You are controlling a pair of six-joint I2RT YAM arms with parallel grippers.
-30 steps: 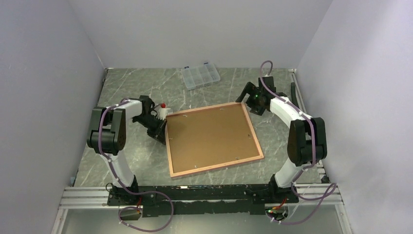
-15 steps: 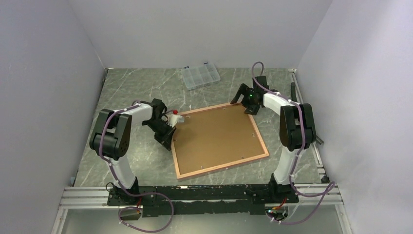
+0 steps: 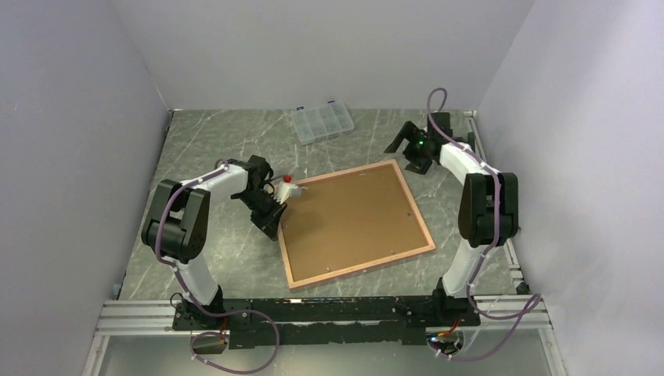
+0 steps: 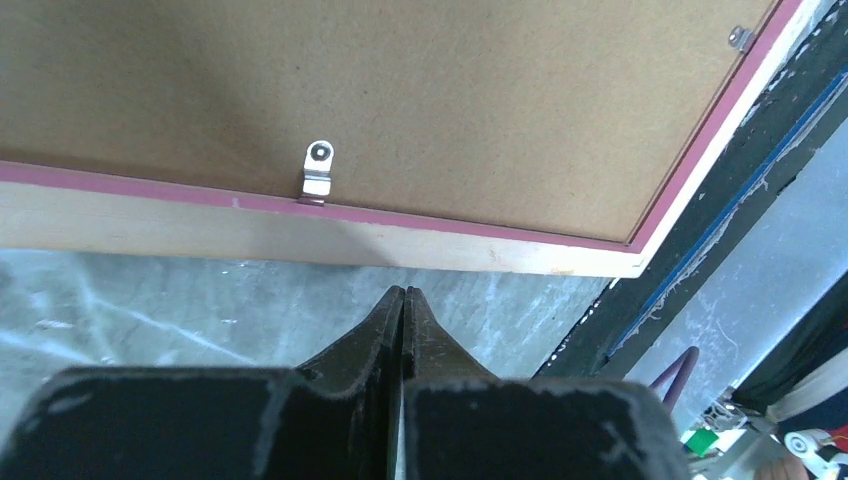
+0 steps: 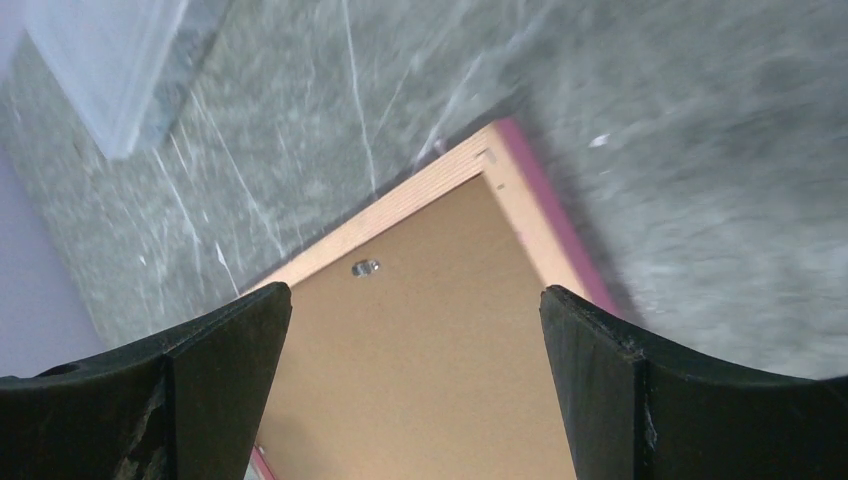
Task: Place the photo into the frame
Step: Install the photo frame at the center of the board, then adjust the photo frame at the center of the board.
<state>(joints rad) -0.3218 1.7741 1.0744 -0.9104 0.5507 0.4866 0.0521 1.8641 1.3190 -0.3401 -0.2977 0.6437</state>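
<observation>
The far side's clip is open, while the clip by my left gripper reaches across the frame's border, so next my right gripper turns the frame by its far corner.
The frame lies face down on the table, its brown backing board up inside the pink and tan border. The photo is hidden. My left gripper is shut with nothing in it, its tips just off the frame's left edge. In the left wrist view the shut gripper points at the tan side of the frame, below a metal clip. My right gripper hangs open above the frame's far right corner. From the right wrist the gripper spans the backing board, holding nothing.
A small clear compartment box sits at the back of the table. Grey walls close in on the left, back and right. The black rail with both arm bases runs along the near edge.
The frame has slid to the right and turned a little, with my shut left gripper following its left edge. My right gripper swung in to the far corner, then drew back to the right.
</observation>
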